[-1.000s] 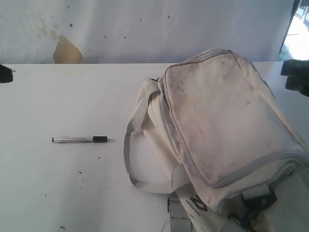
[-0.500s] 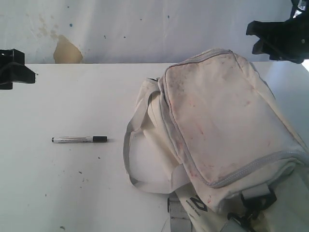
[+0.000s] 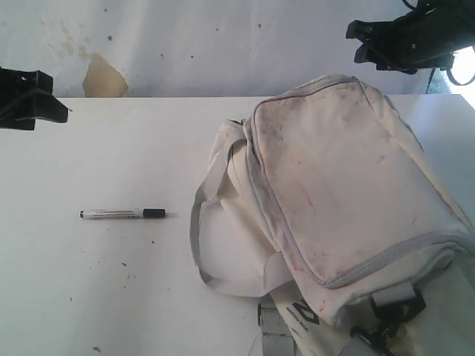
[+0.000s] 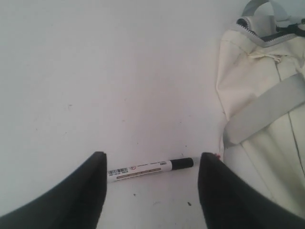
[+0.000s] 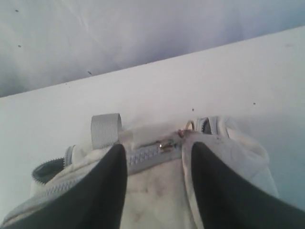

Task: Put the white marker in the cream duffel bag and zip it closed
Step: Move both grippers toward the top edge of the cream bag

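My right gripper should keep going down to the bag's far corner (image 3: 349, 79) and close there, as the grey zipper's end (image 5: 167, 145) is in line with my open fingers.
The white marker (image 3: 122, 213) lies flat on the white table, black cap toward the cream duffel bag (image 3: 341, 185). In the left wrist view the marker (image 4: 150, 169) shows between and beyond my two black fingers, untouched, with the bag (image 4: 267, 95) beside it. My left gripper (image 3: 56, 107) (image 4: 153, 156) hangs open at the table's far left, well back from the marker. My right gripper (image 3: 355, 43) (image 5: 158, 148) is open in the air above the bag's far end. Under it I see the bag's grey zipper (image 5: 143, 156) and its metal pull (image 5: 167, 144).
A grey strap loop (image 3: 199, 245) spills from the bag toward the marker. Black clips (image 3: 390, 311) sit at the bag's near end. A stained white wall with a brown patch (image 3: 102, 78) stands behind the table's far edge.
Both arms have come further into the exterior view: the left gripper slid in from the left edge, and the right gripper moved left and back above the bag's far end. Marker and bag have not moved.
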Robot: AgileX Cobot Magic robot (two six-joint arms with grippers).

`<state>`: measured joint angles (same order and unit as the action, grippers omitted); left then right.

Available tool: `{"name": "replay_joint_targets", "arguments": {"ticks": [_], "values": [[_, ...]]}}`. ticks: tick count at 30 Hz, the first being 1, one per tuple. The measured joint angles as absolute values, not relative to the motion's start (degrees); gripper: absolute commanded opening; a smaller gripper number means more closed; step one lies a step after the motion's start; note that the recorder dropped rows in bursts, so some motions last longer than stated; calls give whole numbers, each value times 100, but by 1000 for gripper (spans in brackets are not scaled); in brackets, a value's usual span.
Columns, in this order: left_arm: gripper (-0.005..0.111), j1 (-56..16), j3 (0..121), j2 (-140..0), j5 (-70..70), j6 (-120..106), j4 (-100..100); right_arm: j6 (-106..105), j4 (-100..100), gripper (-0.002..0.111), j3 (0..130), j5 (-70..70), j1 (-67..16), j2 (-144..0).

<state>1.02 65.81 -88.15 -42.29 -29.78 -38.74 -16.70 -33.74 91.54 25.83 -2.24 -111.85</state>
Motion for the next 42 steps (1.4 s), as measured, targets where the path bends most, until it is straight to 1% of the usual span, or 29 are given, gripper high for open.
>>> {"name": "replay_joint_targets", "arguments": {"ticks": [4,8,17,19,20,23,28,32,36,38,41,42], "values": [[60,102,6845,-8994,-4342,-2996,-3874,-1713,-3374,41,9647,2583,-224,-11635],[60,102,6894,-9094,-4147,-3266,-3874,-1727,-3385,41,10008,2536,-224,-12021],[59,102,6894,-9309,-3711,-3492,-3961,-1727,-3545,40,10095,2520,-224,-12463],[56,102,6894,-9466,-3703,-3565,-3971,-1727,-3583,32,10104,2573,-224,-12484],[54,102,6894,-9493,-3703,-3599,-3982,-1727,-3595,21,10104,2597,-224,-12484],[52,102,6894,-9593,-3537,-3727,-4053,-1727,-3617,0,10153,2754,-227,-12484],[51,102,6950,-9729,-3609,-4193,-4598,-1918,-3606,0,10395,3003,-227,-12484],[51,-78,7294,-9879,-3922,-4304,-4732,-2339,-3545,0,10430,3111,-227,-12324],[51,-448,7648,-10141,-3981,-4344,-4876,-4835,-3524,0,10434,3460,-227,-12141],[56,-653,7850,-10396,-4005,-4344,-4879,-5587,-3553,0,10434,3549,-227,-12078],[71,-861,8219,-10805,-4064,-4353,-4946,-6073,-3562,0,10434,3597,-227,-12000],[71,-861,8371,-10969,-4134,-4353,-5124,-6135,-3562,0,10434,3598,-227,-11975]]}}
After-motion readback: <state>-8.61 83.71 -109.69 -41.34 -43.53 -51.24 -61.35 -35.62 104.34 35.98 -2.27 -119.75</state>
